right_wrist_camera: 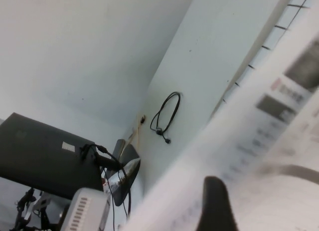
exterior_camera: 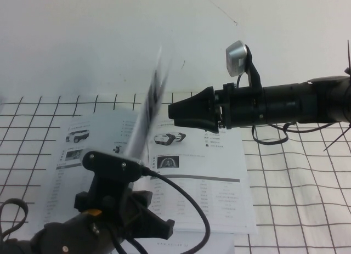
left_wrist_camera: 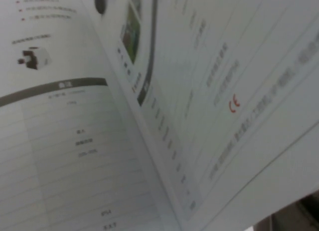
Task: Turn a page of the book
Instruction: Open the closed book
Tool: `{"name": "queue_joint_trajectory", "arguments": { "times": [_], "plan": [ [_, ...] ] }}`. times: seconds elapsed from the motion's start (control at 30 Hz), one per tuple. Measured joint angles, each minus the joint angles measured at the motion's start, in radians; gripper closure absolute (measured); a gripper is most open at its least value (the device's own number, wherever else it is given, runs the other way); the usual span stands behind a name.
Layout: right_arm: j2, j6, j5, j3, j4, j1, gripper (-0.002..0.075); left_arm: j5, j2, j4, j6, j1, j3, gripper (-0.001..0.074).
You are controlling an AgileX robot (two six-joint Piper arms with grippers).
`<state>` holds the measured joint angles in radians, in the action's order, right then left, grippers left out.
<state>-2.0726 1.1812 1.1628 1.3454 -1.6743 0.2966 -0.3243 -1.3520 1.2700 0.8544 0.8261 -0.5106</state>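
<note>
The book's open pages (exterior_camera: 200,169) already lie flat by the spine, so when I turn the upright page (exterior_camera: 147,114), it should swing over, bend briefly and settle flat.
The book (exterior_camera: 214,182) lies open on the gridded cloth, with vehicle photos and grey-barred tables on both sides. The page (exterior_camera: 151,106) stands nearly upright over the spine and is blurred. My right gripper (exterior_camera: 173,112) reaches in from the right, level with the page's middle and just to its right. In the right wrist view the page (right_wrist_camera: 269,141) sweeps right behind my gripper (right_wrist_camera: 214,206). My left gripper (exterior_camera: 148,215) sits low at the book's near edge, under its camera mount. The left wrist view shows the raised page (left_wrist_camera: 224,91) over the open book (left_wrist_camera: 65,141).
A white cloth with a black grid (exterior_camera: 296,177) covers the table in front of a plain white backdrop. The left wrist camera's cable (exterior_camera: 192,204) loops over the book's right page. A white sheet (exterior_camera: 192,240) with a line of small text pokes out under the book's near edge.
</note>
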Motion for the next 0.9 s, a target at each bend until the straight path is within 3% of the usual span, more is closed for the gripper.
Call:
{"name": "queue_joint_trajectory", "arguments": {
  "times": [0.37, 0.5, 0.57, 0.63, 0.73, 0.9],
  "plan": [
    [0.033, 0.017, 0.0, 0.0, 0.065, 0.0, 0.0314, -0.066, 0.0, 0.168, 0.021, 0.0, 0.0, 0.0737],
    [0.035, -0.032, -0.07, 0.0, 0.357, 0.002, 0.0441, -0.083, 0.0, 0.248, 0.06, 0.0, 0.0, 0.0737],
    [0.031, -0.097, -0.126, 0.0, 0.52, 0.003, 0.0571, -0.097, 0.0, 0.297, 0.099, 0.0, 0.0, 0.0737],
    [0.024, -0.138, -0.167, 0.0, 0.62, 0.006, 0.0655, -0.122, 0.0, 0.362, 0.149, 0.0, 0.0, 0.0737],
    [0.004, -0.171, -0.208, 0.0, 0.685, 0.01, 0.0704, -0.167, 0.0, 0.442, 0.219, 0.0, 0.0, 0.0737],
    [-0.028, -0.191, -0.231, 0.0, 0.695, 0.019, 0.0722, -0.195, 0.0, 0.486, 0.292, -0.002, 0.0, 0.0737]
  ]
}}
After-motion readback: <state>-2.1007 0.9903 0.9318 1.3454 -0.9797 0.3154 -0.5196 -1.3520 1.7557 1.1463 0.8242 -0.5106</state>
